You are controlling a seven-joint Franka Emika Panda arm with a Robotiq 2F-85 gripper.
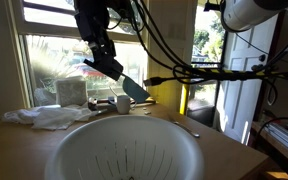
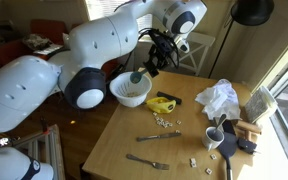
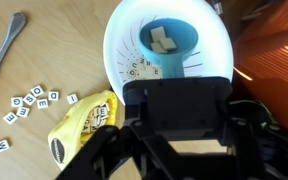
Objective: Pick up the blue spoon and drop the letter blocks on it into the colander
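Note:
Next, my gripper turns the blue spoon onto its side to tip the letter blocks into the colander, because they are resting in the spoon's upturned bowl.
My black gripper is shut on the handle of the blue spoon. The spoon's round teal bowl hangs over the inside of the white colander. Three pale letter blocks lie in the spoon's bowl. A few lettered blocks rest on the colander's slitted wall beside the spoon. In an exterior view the gripper holds the spoon tilted down above the colander. In an exterior view the spoon sits just above the colander.
Loose letter tiles and a yellow object lie on the wooden table left of the colander, with a metal utensil further left. A white mug, crumpled white material and cutlery lie across the table.

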